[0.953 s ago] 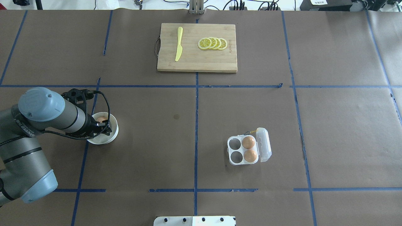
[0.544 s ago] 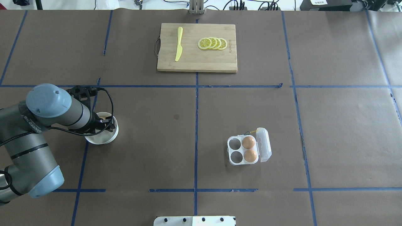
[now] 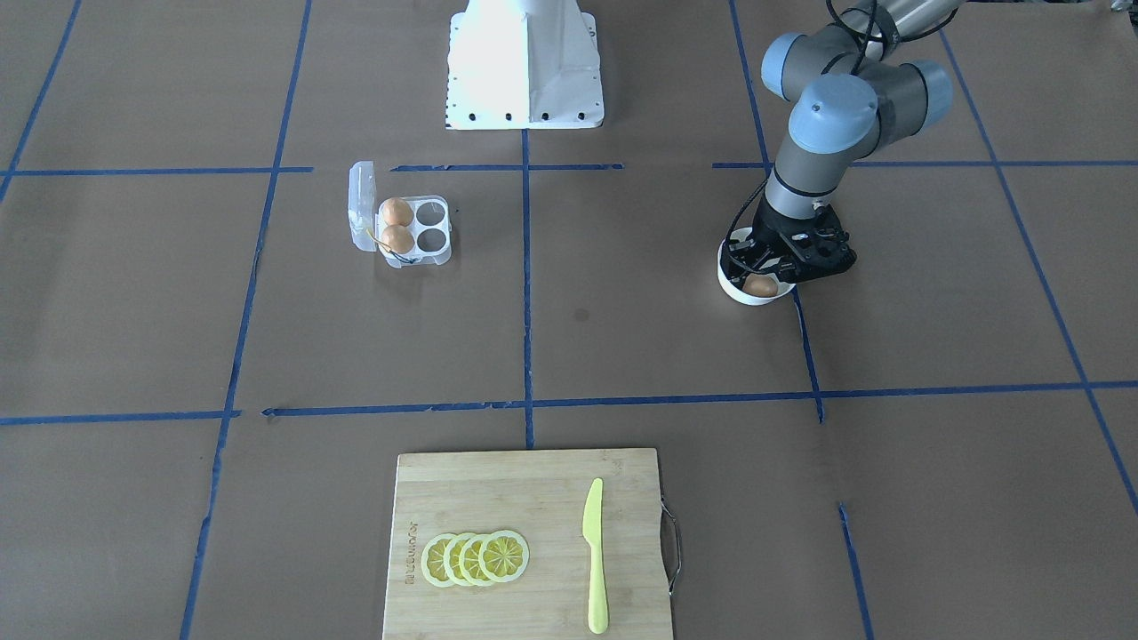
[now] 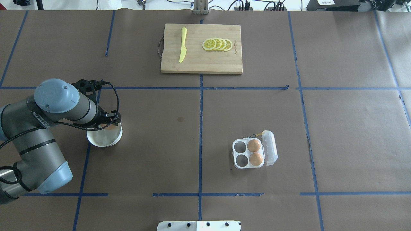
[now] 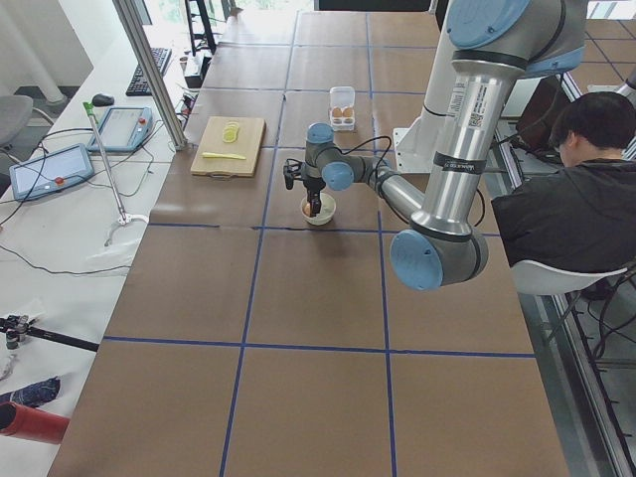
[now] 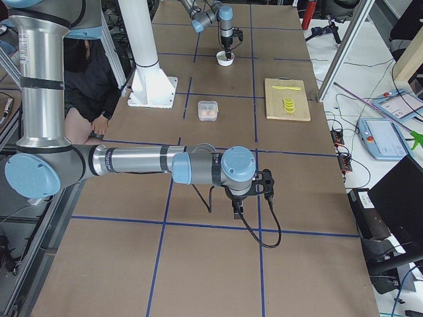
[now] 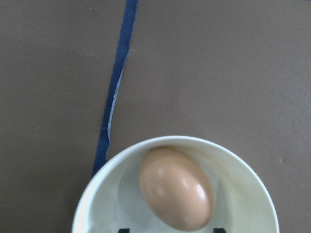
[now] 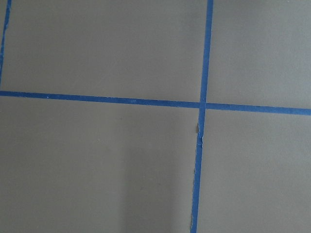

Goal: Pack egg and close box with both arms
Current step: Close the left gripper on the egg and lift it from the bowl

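The orange-brown egg (image 3: 760,284) will settle into an empty cell and stay there when I lower it, because the other eggs (image 3: 396,225) sit sunk in round cells.
An orange-brown egg (image 7: 177,189) lies in a round white bowl (image 7: 112,170) on the left of the table. My left gripper (image 7: 169,229) hangs just above the bowl, open, with its two fingertips on either side of the egg. The egg (image 3: 760,285) and gripper (image 3: 782,258) also show in the front view. The clear four-cell box (image 4: 240,160) sits right of centre with its lid (image 4: 269,147) open. Two more eggs (image 4: 253,145) fill its right cells and the two left cells are empty. My right gripper (image 6: 238,210) points down over bare table far right; I cannot tell its state.
A wooden cutting board (image 4: 224,64) with a yellow knife (image 4: 183,45) and lemon slices (image 4: 217,44) lies at the far middle. The white pedestal base (image 3: 524,62) stands at the robot's edge. Blue tape lines cross the brown table cover.
My left arm has swung away from the robot's side, and the gripper now sits over the bowl's far rim, uncovering more of the bowl. The box has not moved.
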`<action>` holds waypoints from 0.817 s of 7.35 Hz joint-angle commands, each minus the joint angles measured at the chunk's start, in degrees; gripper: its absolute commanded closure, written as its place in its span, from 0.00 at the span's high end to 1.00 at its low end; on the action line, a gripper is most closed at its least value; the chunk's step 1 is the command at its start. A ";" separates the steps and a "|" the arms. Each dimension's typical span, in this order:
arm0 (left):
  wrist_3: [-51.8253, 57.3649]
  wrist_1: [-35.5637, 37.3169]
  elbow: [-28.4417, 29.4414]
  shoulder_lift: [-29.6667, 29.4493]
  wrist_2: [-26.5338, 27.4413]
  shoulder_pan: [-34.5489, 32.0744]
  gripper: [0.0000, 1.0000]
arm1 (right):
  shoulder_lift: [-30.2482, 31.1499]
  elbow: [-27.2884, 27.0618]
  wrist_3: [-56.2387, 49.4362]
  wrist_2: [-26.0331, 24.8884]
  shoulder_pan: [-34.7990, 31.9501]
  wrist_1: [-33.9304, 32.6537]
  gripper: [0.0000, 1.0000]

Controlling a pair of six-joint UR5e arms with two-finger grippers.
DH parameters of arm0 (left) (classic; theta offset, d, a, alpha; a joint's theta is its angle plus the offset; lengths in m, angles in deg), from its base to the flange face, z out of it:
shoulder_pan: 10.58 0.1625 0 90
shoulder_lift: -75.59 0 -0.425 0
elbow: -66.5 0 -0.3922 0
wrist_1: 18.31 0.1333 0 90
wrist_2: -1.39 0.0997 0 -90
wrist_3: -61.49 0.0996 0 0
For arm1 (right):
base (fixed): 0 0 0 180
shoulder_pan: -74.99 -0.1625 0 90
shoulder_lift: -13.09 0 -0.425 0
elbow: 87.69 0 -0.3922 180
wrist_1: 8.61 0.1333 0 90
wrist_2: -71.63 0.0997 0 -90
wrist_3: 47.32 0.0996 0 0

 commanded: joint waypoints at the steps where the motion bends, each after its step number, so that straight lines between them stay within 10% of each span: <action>1: 0.16 1.24 0.07 -0.14 1.34 -0.48 0.73 | 0.03 0.07 0.00 0.01 0.00 -0.03 1.00; 6: 0.16 1.15 3.24 -2.34 1.52 0.04 0.75 | 0.03 0.16 0.00 0.01 -0.09 -0.03 1.00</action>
